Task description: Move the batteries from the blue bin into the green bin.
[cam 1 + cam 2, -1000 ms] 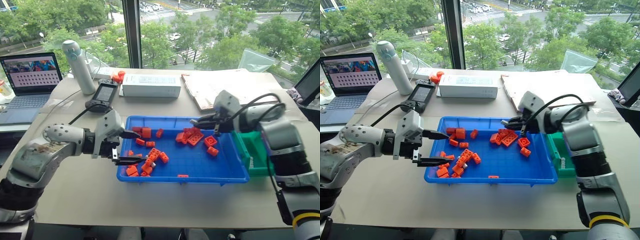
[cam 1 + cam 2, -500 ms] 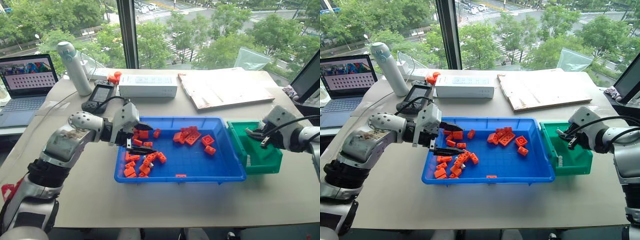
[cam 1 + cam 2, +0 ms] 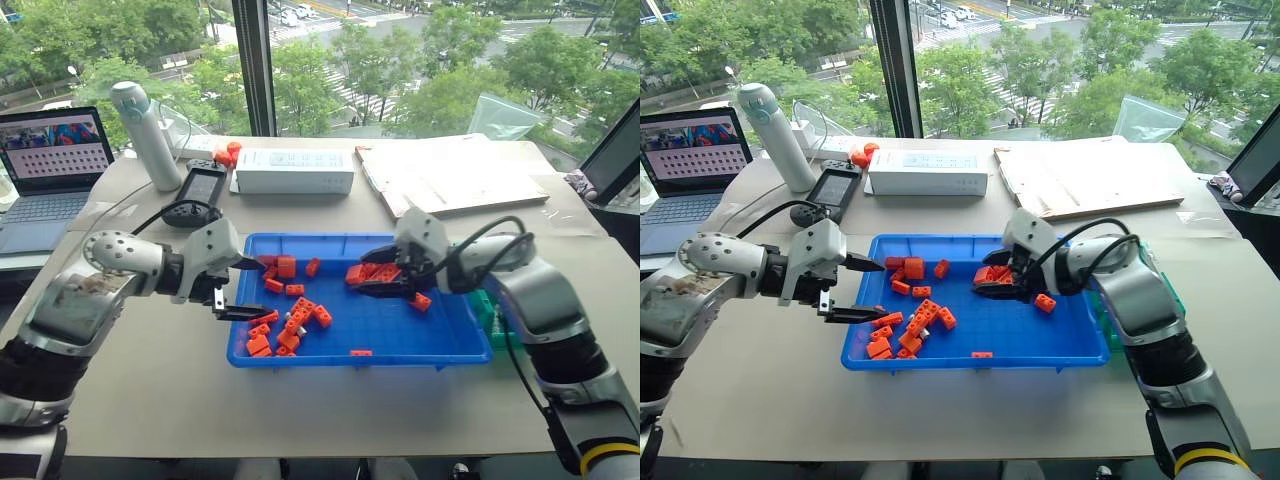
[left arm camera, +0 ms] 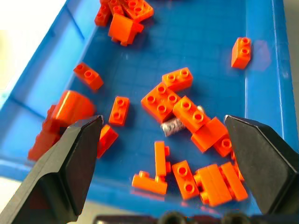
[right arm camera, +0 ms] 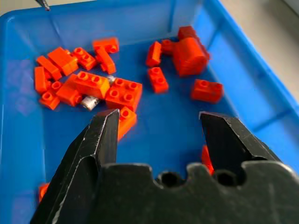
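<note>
I can see orange bricks lying across the grey battery (image 4: pixel 173 126), so next my right gripper clears these bricks (image 4: pixel 190 114) aside first, then closes around the battery's body.
The blue bin (image 3: pixel 440 345) lies in the middle of the table and holds several loose orange bricks. One small grey battery (image 4: pixel 172 126) lies in the brick pile at its left end, half under the bricks; the same battery (image 5: pixel 88 102) is seen from the other side. My left gripper (image 3: pixel 262 291) hovers open over the bin's left rim, beside that pile, with nothing between its fingers. My right gripper (image 3: pixel 358 284) hangs open and empty over the bin's far middle, above another brick cluster, pointing left. The green bin (image 3: pixel 485 308) stands against the blue bin's right end, mostly hidden behind my right arm.
Behind the bin lie a white box (image 3: pixel 292 171), a black handheld device (image 3: pixel 203 187) with its cable, and a flat board with papers (image 3: pixel 450 175). A white bottle (image 3: pixel 145 135) and a laptop (image 3: pixel 55 160) stand at the far left.
My right gripper swung left from over the green bin to above the blue bin and opened wider. My left gripper drew back a little toward the bin's left rim, still open.
</note>
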Controlling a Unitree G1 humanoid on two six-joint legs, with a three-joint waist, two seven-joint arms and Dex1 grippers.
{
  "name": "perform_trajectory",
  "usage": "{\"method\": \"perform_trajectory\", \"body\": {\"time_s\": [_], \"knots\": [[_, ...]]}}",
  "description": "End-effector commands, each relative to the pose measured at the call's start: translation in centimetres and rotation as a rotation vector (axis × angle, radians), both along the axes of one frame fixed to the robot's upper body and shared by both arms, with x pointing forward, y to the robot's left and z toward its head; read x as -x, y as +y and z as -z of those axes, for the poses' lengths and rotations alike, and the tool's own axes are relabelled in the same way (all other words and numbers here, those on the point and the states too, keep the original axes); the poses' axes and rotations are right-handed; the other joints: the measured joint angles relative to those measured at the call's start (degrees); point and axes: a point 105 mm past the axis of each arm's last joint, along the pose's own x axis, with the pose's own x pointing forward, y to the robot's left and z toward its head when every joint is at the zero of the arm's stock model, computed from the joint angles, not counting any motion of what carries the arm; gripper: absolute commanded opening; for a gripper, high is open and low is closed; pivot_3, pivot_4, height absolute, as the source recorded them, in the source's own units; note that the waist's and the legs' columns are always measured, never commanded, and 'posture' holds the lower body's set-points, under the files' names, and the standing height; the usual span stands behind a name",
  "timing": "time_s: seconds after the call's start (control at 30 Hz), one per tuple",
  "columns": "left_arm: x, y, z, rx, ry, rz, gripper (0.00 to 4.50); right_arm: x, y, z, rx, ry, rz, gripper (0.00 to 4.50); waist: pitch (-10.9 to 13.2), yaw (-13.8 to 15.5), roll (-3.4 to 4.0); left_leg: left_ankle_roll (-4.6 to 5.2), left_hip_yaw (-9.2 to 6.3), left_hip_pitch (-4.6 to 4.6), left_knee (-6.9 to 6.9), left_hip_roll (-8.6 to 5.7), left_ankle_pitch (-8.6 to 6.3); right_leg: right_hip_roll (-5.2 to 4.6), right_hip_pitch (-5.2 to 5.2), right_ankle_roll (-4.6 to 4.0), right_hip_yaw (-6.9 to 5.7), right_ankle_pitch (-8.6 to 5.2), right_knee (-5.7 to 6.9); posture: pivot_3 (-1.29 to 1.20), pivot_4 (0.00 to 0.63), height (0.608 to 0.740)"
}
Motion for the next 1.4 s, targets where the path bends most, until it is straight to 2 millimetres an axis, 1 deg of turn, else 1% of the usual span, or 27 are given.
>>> {"method": "perform_trajectory", "body": {"time_s": [0.03, 0.1, 0.13, 0.2, 0.27, 0.33, 0.4, 0.53, 0.63, 0.73, 0.83, 0.9, 1.0, 1.13, 1.2, 1.27, 1.33, 1.37, 1.4], "knots": [[1.1, 0.0, -1.6, 0.004, -0.052, 0.002, 4.5, 0.9, 2.3, 0.0, -0.011, -0.024, -0.085, 3.21, 0.0, 0.5, 0.0, 0.0, -0.01, 0.0, 0.03, 0.0, 0.0, 0.0, 0.0, 0.0, -0.02, 0.0, 0.01, 0.0, 0.15, 0.73], [1.7, 0.2, -1.6, 0.002, -0.042, -0.012, 4.5, 1.1, 3.3, 0.4, -0.019, -0.013, -0.113, 3.21, 0.0, 0.5, -0.01, -0.05, -0.08, 0.02, 0.1, 0.02, -0.02, 0.0, -0.16, -0.01, -0.09, 0.01, 0.02, 0.0, 0.15, 0.73], [1.9, 0.2, -1.6, 0.001, -0.039, -0.018, 4.5, 1.3, 3.8, 0.6, -0.021, -0.007, -0.129, 3.21, 0.0, 0.5, -0.01, -0.29, -0.09, 0.03, 0.12, 0.03, -0.16, 0.0, -0.17, -0.02, -0.09, 0.01, 0.02, 0.0, 0.15, 0.73], [2.4, 0.3, -1.5, 0.006, -0.029, -0.025, 4.5, 1.5, 4.7, 1.4, -0.016, -0.001, -0.149, 3.21, 0.0, 0.3, -0.02, -0.41, -0.09, 0.04, 0.13, 0.04, -0.22, 0.01, -0.18, -0.03, -0.08, 0.03, 0.03, 0.0, 0.15, 0.73], [2.8, 0.2, -1.4, 0.01, -0.021, -0.026, 4.5, 1.8, 5.5, 2.0, -0.016, 0.007, -0.173, 3.21, 0.0, 0.3, -0.02, -0.38, -0.09, 0.05, 0.13, 0.06, -0.16, 0.04, -0.19, -0.05, -0.07, 0.03, 0.11, 0.0, 0.15, 0.73], [3.0, 0.2, -1.4, 0.014, -0.019, -0.037, 4.5, 1.6, 6.1, 2.2, -0.029, 0.014, -0.177, 3.21, 0.0, 0.3, -0.02, -0.28, -0.08, 0.04, 0.12, 0.06, -0.08, 0.05, -0.18, -0.06, -0.04, 0.02, 0.21, 0.0, 0.15, 0.73], [3.2, 0.2, -1.4, 0.018, -0.017, -0.043, 4.5, 1.1, 6.4, 2.5, -0.028, 0.005, -0.165, 3.21, 0.0, 0.3, -0.02, -0.11, -0.07, 0.03, 0.11, 0.06, 0.04, 0.05, -0.1, -0.07, -0.03, 0.01, 0.28, 0.0, 0.15, 0.73], [3.5, 0.1, -1.4, 0.022, -0.015, -0.047, 4.5, 0.4, 6.7, 2.6, -0.032, -0.01, -0.152, 3.21, 0.0, 0.3, -0.02, -0.16, -0.08, 0.05, 0.11, 0.06, 0.02, 0.06, -0.17, -0.07, -0.03, 0.01, 0.28, 0.0, 0.15, 0.73], [3.5, 0.0, -1.4, 0.024, -0.017, -0.05, 4.5, 0.1, 6.5, 2.9, -0.017, -0.012, -0.151, 2.46, 0.0, 0.3, -0.02, -0.34, -0.07, 0.04, 0.11, 0.06, -0.09, 0.06, -0.34, -0.08, -0.03, 0.01, 0.29, 0.0, 0.15, 0.73], [3.4, -0.1, -1.3, 0.028, -0.018, -0.049, 4.5, -0.2, 6.0, 2.9, -0.013, -0.016, -0.139, 1.5, 0.0, 0.2, -0.02, -0.32, -0.06, 0.04, 0.1, 0.06, -0.07, 0.06, -0.37, -0.09, -0.02, 0.0, 0.31, 0.0, 0.15, 0.73], [3.3, -0.3, -1.3, 0.034, -0.019, -0.044, 4.5, -1.2, 5.0, 2.4, -0.006, -0.037, -0.098, 1.5, 0.0, 0.3, -0.02, -0.32, -0.06, 0.04, 0.1, 0.06, -0.07, 0.06, -0.37, -0.09, -0.02, 0.0, 0.32, 0.0, 0.15, 0.73], [3.2, -0.3, -1.2, 0.035, -0.02, -0.041, 4.5, -2.2, 4.0, 2.2, 0.007, -0.063, -0.053, 1.5, 0.0, 0.3, -0.02, -0.34, -0.06, 0.04, 0.1, 0.05, -0.08, 0.06, -0.37, -0.09, -0.02, 0.0, 0.31, 0.0, 0.15, 0.73], [2.9, -0.5, -1.1, 0.038, -0.024, -0.034, 4.5, -4.1, 2.3, 2.4, 0.058, -0.11, 0.029, 1.5, 0.0, 0.4, -0.02, -0.39, -0.05, 0.04, 0.1, 0.05, -0.11, 0.05, -0.37, -0.09, -0.02, 0.0, 0.31, 0.0, 0.15, 0.73], [2.7, -0.6, -1.0, 0.041, -0.027, -0.025, 4.5, -5.2, 1.4, 2.6, 0.075, -0.129, 0.084, 1.5, 0.0, 0.2, -0.03, -0.33, -0.03, 0.03, 0.08, 0.05, -0.07, 0.05, -0.38, -0.1, 0.01, 0.0, 0.32, 0.0, 0.15, 0.73], [2.7, -0.7, -1.0, 0.041, -0.027, -0.02, 4.5, -6.2, 0.8, 2.5, 0.077, -0.144, 0.139, 1.5, 0.0, 0.1, -0.03, -0.15, 0.01, 0.02, 0.01, 0.05, 0.06, 0.06, -0.23, -0.11, 0.06, -0.01, 0.34, 0.0, 0.15, 0.73], [2.7, -0.7, -0.9, 0.04, -0.027, -0.017, 4.5, -6.9, -0.2, 2.8, 0.078, -0.102, 0.211, 1.5, 0.0, -0.1, -0.03, -0.16, 0.01, 0.03, -0.01, 0.06, 0.08, 0.06, -0.22, -0.11, 0.06, -0.01, 0.35, 0.0, 0.15, 0.73], [2.7, -0.7, -0.9, 0.041, -0.027, -0.014, 4.5, -7.1, -0.7, 2.8, 0.084, -0.098, 0.233, 1.5, 0.0, -0.2, -0.03, -0.16, 0.01, 0.03, -0.02, 0.06, 0.08, 0.07, -0.21, -0.11, 0.06, -0.01, 0.35, 0.0, 0.15, 0.73], [2.7, -0.8, -1.0, 0.041, -0.027, -0.012, 4.5, -7.2, -0.8, 2.6, 0.087, -0.108, 0.234, 2.5, 0.0, -0.1, -0.03, -0.16, 0.01, 0.03, -0.02, 0.06, 0.08, 0.06, -0.2, -0.11, 0.06, -0.01, 0.34, 0.0, 0.15, 0.73], [2.7, -0.8, -1.0, 0.041, -0.027, -0.01, 4.5, -7.2, -0.9, 2.5, 0.086, -0.118, 0.236, 2.68, 0.0, -0.1, -0.03, -0.16, 0.0, 0.04, -0.01, 0.06, 0.08, 0.06, -0.19, -0.11, 0.05, -0.01, 0.34, 0.0, 0.15, 0.73]]}}
